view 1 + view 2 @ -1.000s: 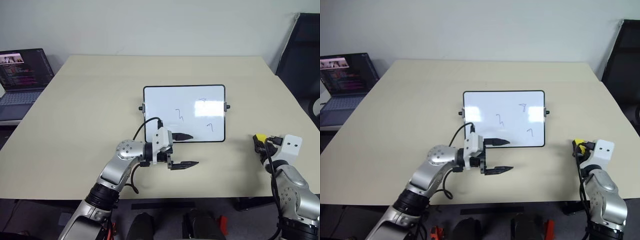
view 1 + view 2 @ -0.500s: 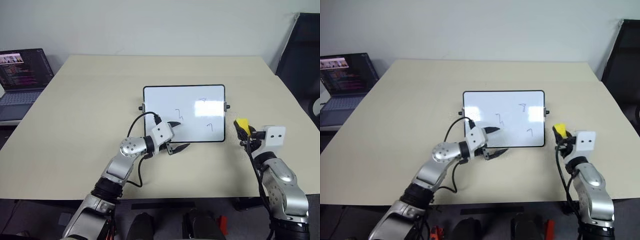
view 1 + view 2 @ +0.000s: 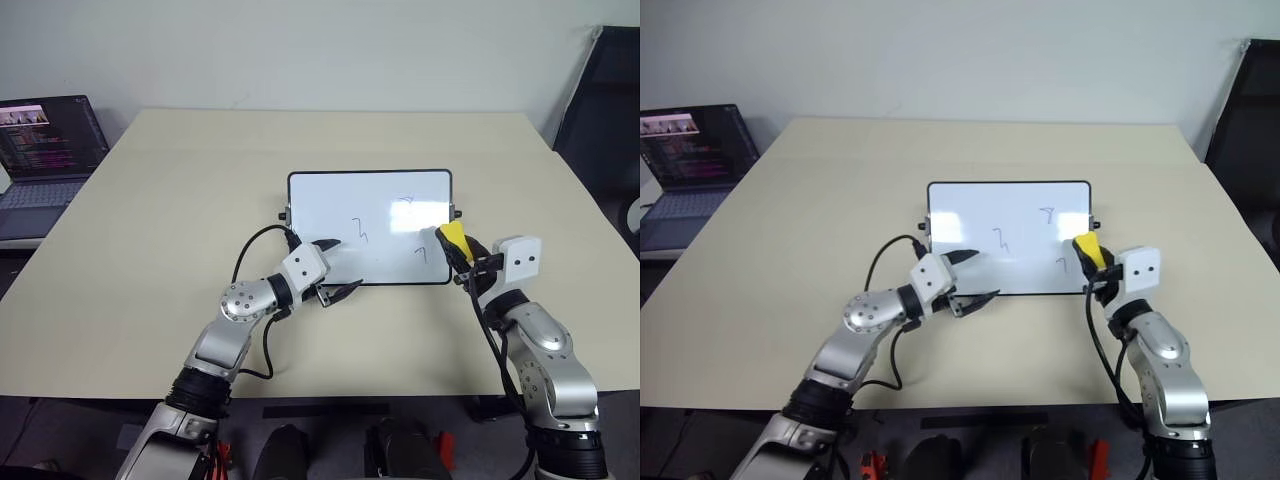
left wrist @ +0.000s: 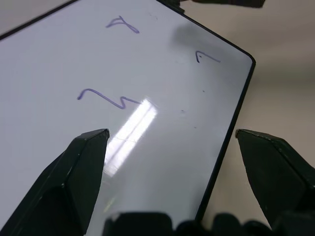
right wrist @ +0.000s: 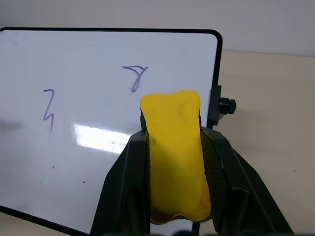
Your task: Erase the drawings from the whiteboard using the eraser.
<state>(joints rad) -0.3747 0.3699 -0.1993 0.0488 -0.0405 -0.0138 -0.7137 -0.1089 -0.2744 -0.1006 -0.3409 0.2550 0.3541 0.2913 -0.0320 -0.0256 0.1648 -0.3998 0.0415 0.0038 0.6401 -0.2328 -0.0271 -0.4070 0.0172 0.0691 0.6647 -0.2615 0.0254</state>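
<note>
My right gripper should sweep inward from the whiteboard's side edge (image 3: pixel 451 226), where the eraser is beside the near drawing, across that drawing (image 3: pixel 421 254) before it wipes the far drawing.
The whiteboard (image 3: pixel 330 205) stands at the table's middle. It bears three small dark drawings: one in the middle (image 3: pixel 360 229), one at the far right (image 3: pixel 403 201), one at the near right (image 3: pixel 421 252). My right gripper (image 3: pixel 457 252) is shut on the yellow eraser (image 3: pixel 452 238), which it holds over the board's right edge beside the near-right drawing. I cannot tell whether the eraser touches the board. My left gripper (image 3: pixel 346 266) stands open at the board's near edge. One finger (image 4: pixel 83 167) is over the white surface, the other (image 4: pixel 275 167) is off it.
An open laptop (image 3: pixel 45 150) sits at the far left, off the table's corner. A dark chair (image 3: pixel 605 110) stands at the far right. The beige table (image 3: pixel 180 200) spreads wide around the board.
My right gripper has carried the eraser up and to the left, from the table's near right to the board's right edge. My left gripper has shifted towards the board's near edge and turned.
</note>
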